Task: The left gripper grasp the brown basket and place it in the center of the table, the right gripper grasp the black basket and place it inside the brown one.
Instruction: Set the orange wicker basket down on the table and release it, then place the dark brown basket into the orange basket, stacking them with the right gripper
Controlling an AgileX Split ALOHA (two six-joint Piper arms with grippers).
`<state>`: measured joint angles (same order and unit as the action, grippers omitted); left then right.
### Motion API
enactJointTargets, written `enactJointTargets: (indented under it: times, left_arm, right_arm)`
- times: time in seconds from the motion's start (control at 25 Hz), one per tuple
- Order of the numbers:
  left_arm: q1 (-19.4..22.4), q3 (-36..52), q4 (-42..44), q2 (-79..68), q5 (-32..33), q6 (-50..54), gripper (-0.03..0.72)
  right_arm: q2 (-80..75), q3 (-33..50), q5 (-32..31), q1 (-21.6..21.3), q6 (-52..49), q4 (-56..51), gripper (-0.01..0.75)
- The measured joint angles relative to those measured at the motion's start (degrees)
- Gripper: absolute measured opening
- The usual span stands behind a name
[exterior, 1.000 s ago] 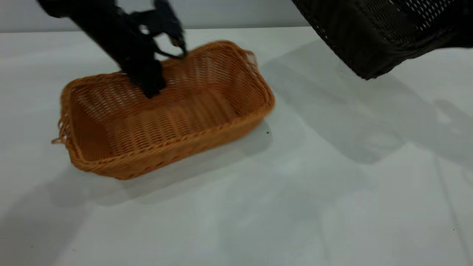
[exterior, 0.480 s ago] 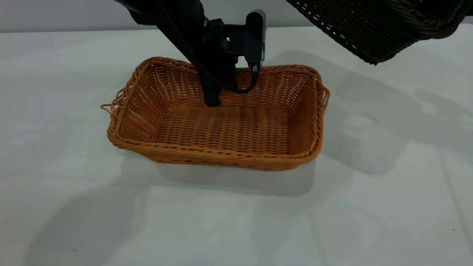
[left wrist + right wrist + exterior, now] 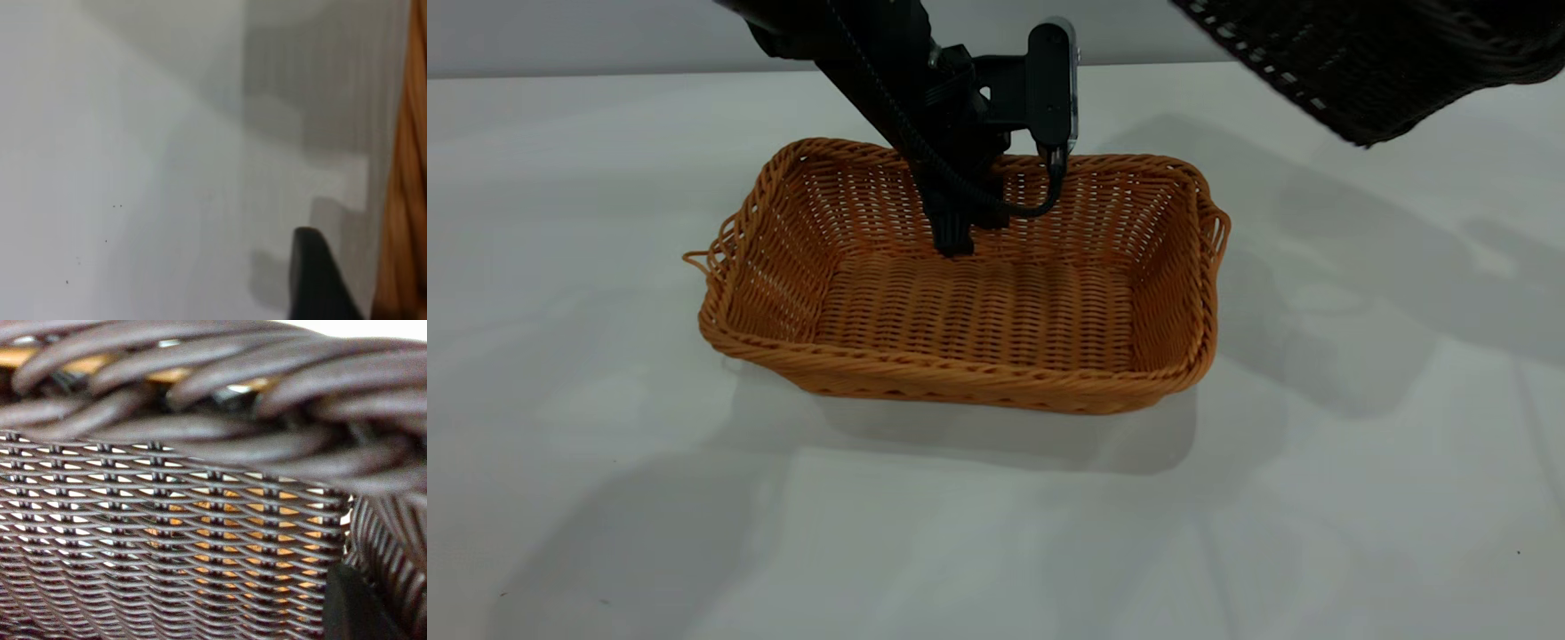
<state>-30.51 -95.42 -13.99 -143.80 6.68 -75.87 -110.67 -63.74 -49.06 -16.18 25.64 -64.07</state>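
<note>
The brown basket's far side [image 3: 1024,239] is blocked by my left gripper, so next my left gripper moves out of the way before my right gripper lowers the black basket into the brown basket's opening [image 3: 976,304].
The brown basket [image 3: 978,311] rests on the white table [image 3: 996,533] near its centre, long side toward the camera. My left gripper [image 3: 953,227] comes down from above onto the basket's far wall, one finger inside and the other hidden behind the wall, shut on it. In the left wrist view one black finger [image 3: 319,283] shows beside the basket's rim [image 3: 403,200]. The black basket [image 3: 1387,62] hangs tilted in the air at the upper right, held by my right gripper, which is out of the exterior view. In the right wrist view its weave [image 3: 167,540] fills the picture, one finger [image 3: 360,607] against it.
The left arm's camera module [image 3: 1052,84] and looped cable [image 3: 1032,209] hang over the brown basket's far side. Bare table lies all round the brown basket, with soft shadows to its right.
The brown basket was swung from the left and turned square, then shifted a little to the right with my left gripper. The black basket has moved slightly up and to the right.
</note>
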Motion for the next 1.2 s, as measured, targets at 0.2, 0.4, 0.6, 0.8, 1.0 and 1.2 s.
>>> enactJointTargets:
  times: [0.2, 0.4, 0.6, 0.8, 1.0, 1.2]
  left_arm:
    - [-0.3, 0.3, -0.2, 2.2, 2.7, 1.1, 0.439]
    - [-0.4, 0.4, -0.2, 8.5, 12.0, 1.6, 0.446]
    - [2.4, 0.5, 0.0, 19.4, 21.7, 2.9, 0.443]
    - [7.8, 0.5, 0.3, 33.6, 25.1, 5.7, 0.426]
    - [11.6, 0.5, 0.4, 46.0, 24.0, 8.4, 0.422]
    - [13.4, 0.5, 0.5, 53.9, 24.0, 13.4, 0.421]
  right_arm:
    - [0.0, 0.0, 0.0, -3.4, 0.0, -0.1, 0.087]
    - [0.0, 0.0, 0.1, -4.7, 0.0, -0.1, 0.087]
    - [0.0, 0.0, -0.2, -4.4, -1.2, 0.8, 0.087]
    - [0.0, 0.0, -0.1, -0.2, -2.9, 3.4, 0.087]
    - [-1.0, -1.5, 0.6, 12.6, -3.9, 7.4, 0.087]
    - [-8.1, -10.9, -1.2, 24.8, -10.6, 19.1, 0.087]
